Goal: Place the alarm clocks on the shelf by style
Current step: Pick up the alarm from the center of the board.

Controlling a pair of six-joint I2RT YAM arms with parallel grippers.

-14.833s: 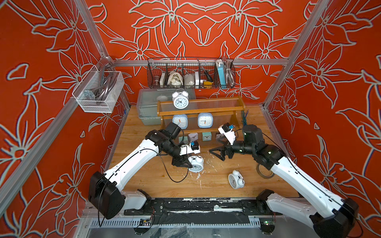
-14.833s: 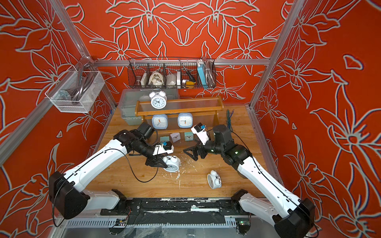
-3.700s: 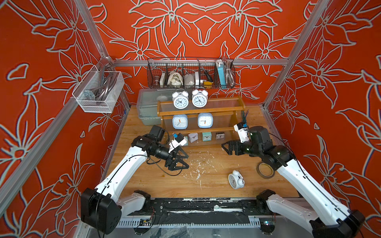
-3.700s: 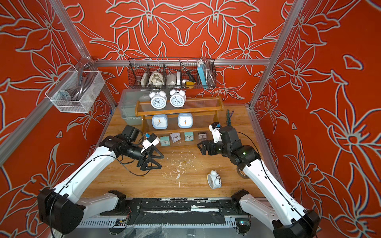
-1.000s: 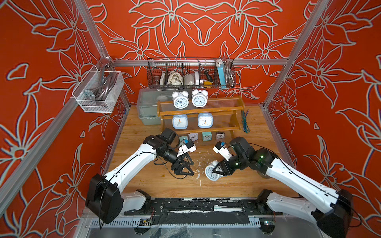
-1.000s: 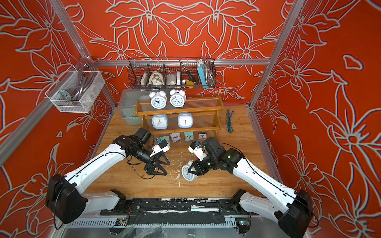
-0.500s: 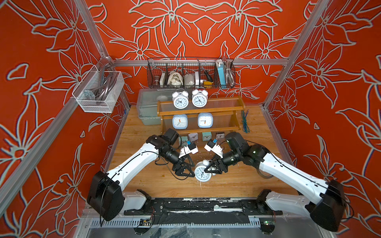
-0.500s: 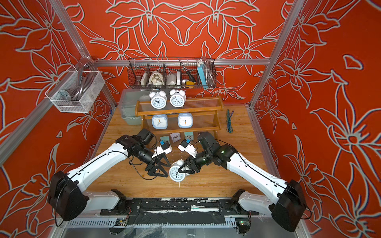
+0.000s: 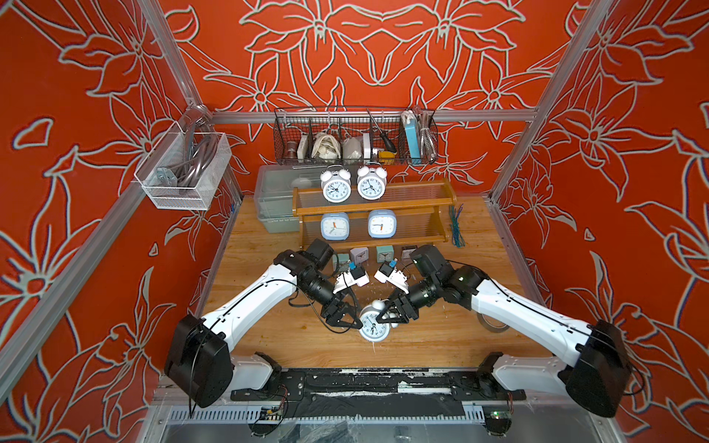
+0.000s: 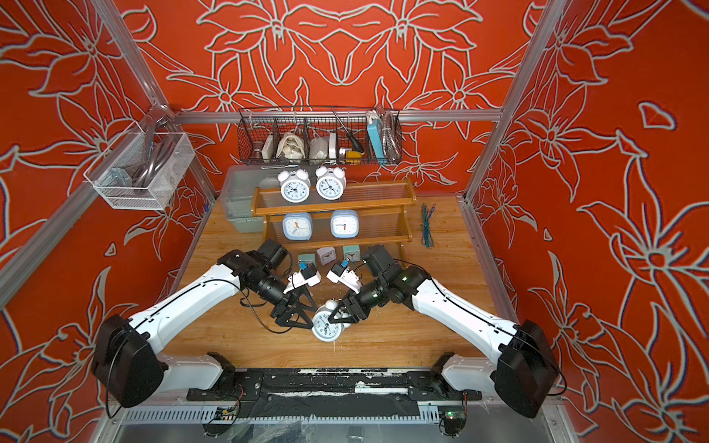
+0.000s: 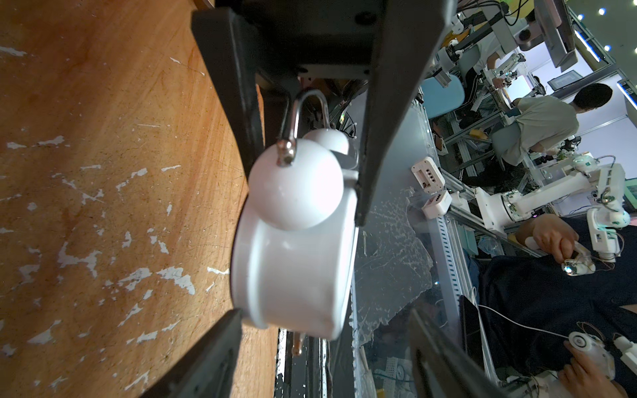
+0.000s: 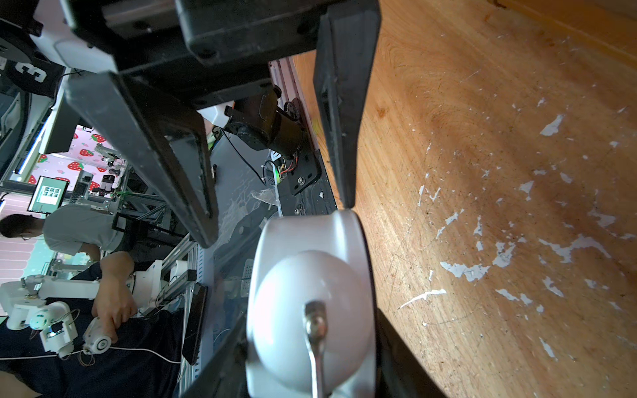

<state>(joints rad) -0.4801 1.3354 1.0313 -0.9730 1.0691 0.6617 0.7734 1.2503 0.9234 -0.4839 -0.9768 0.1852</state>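
My right gripper is holding the white twin-bell clock at a slant by its bells [image 9: 379, 304]. My left gripper should grab the clock's free rim [image 9: 362, 322] first, and then my right gripper should take the clock's side.
A white twin-bell alarm clock [image 9: 374, 326] [image 10: 325, 326] hangs face-up well above the table's front middle. My right gripper [image 9: 386, 317] [image 12: 312, 365] is shut on its body. My left gripper [image 9: 352, 324] [image 11: 324, 365] stands open around the same clock [image 11: 296, 241]; one finger touches its rim and the other is apart. On the shelf [image 9: 406, 200], two white twin-bell clocks [image 9: 336, 186] stand on the top tier. Two light-blue square clocks [image 9: 335, 226] are on the middle tier, and several tiny cubes [image 9: 359, 255] line the bottom.
A black wire basket [image 9: 355, 138] hangs on the back wall and a white mesh basket [image 9: 184, 172] on the left wall. A grey bin [image 9: 274, 203] sits behind the shelf on its left. Green ties [image 9: 456, 226] and a tape roll [image 9: 493, 322] lie at the right.
My right gripper has carried the clock leftward to the front middle. My left gripper has come in around it from the left and opened its jaws wider.
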